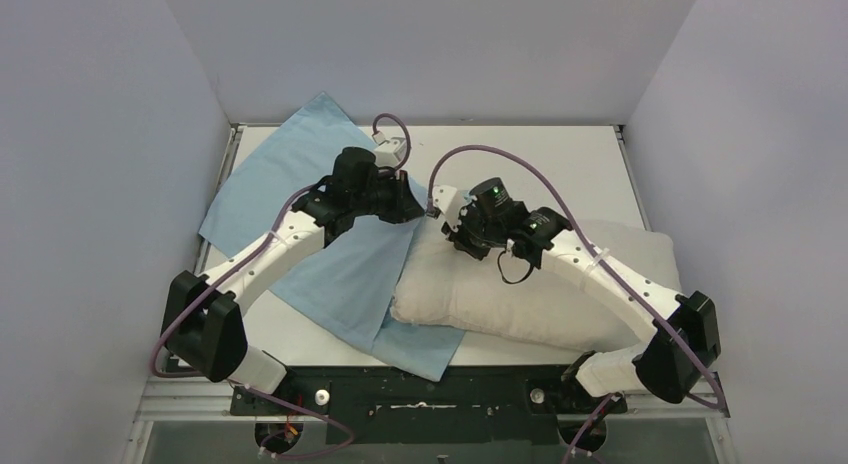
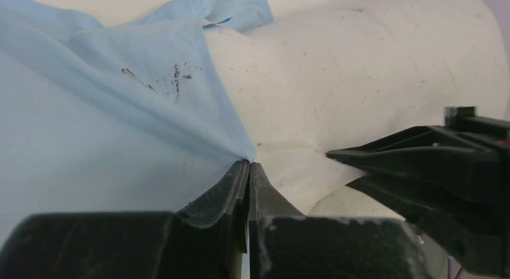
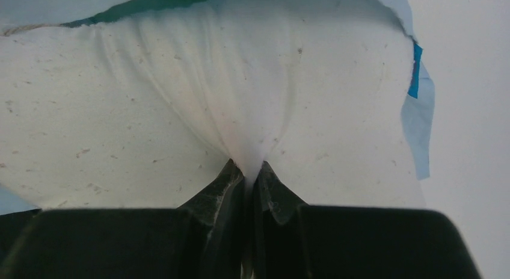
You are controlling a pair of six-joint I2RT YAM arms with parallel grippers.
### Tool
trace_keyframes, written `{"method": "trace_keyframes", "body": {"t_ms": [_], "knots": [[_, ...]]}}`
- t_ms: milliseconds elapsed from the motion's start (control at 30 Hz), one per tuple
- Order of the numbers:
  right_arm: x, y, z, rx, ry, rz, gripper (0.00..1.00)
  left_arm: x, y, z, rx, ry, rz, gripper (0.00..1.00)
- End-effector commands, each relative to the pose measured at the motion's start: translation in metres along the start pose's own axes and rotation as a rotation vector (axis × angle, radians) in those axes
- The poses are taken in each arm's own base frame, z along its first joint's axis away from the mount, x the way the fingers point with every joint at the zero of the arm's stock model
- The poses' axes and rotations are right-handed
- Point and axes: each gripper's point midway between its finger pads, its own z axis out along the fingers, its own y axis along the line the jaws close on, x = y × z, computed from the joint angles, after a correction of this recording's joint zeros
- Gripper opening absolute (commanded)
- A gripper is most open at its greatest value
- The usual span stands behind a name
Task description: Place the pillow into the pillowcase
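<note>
The pillow's near corner (image 1: pixel 406 306) is outside the pillowcase. My right gripper should hold the pillow still while my left gripper pulls the pillowcase's edge (image 1: pixel 388 302) over it.
The off-white pillow (image 1: pixel 540 294) lies right of centre, its left end at the pillowcase's edge. The pillowcase (image 1: pixel 280 194) lies spread to the left, light blue face up; a strip of it shows under the pillow's near left corner. My left gripper (image 1: pixel 418 210) is shut on the pillowcase's edge (image 2: pixel 198 122), right beside the pillow (image 2: pixel 361 68). My right gripper (image 1: pixel 462 239) is shut on a pinch of the pillow's fabric (image 3: pixel 240 110) at its far left end. In the right wrist view, light blue cloth (image 3: pixel 418 119) and a teal strip (image 3: pixel 156 2) frame the pillow.
The white table (image 1: pixel 540 164) is walled by pale panels at the left, back and right. The right arm lies across the pillow's top. Its black gripper body (image 2: pixel 445 171) shows at the right of the left wrist view. A black rail (image 1: pixel 420 394) runs along the near edge.
</note>
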Motion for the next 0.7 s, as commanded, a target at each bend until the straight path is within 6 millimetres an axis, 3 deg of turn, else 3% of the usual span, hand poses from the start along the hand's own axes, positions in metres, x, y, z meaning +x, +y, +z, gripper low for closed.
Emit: {"method": "trace_keyframes", "body": {"t_ms": [0,133,300,400,500,667], "knots": [[-0.059,0.009,-0.004,0.017,-0.284,-0.144,0.0,-0.03,-0.031,-0.023,0.101,-0.082,-0.002,0.0],[-0.061,0.042,-0.004,-0.098,-0.321,-0.271,0.0,-0.032,-0.03,-0.023,0.106,-0.07,-0.013,0.0],[-0.064,0.04,-0.003,-0.086,-0.331,-0.314,0.0,-0.032,-0.027,-0.025,0.104,-0.068,-0.024,0.0],[-0.072,0.012,0.004,0.058,-0.323,-0.237,0.0,-0.032,-0.028,-0.027,0.116,-0.065,-0.036,0.0],[-0.061,-0.028,0.009,0.267,-0.311,-0.106,0.0,-0.032,-0.034,-0.034,0.134,-0.065,-0.051,0.0],[-0.03,-0.061,0.017,0.488,-0.235,0.024,0.0,-0.039,-0.042,-0.05,0.146,-0.088,-0.097,0.0]]}}
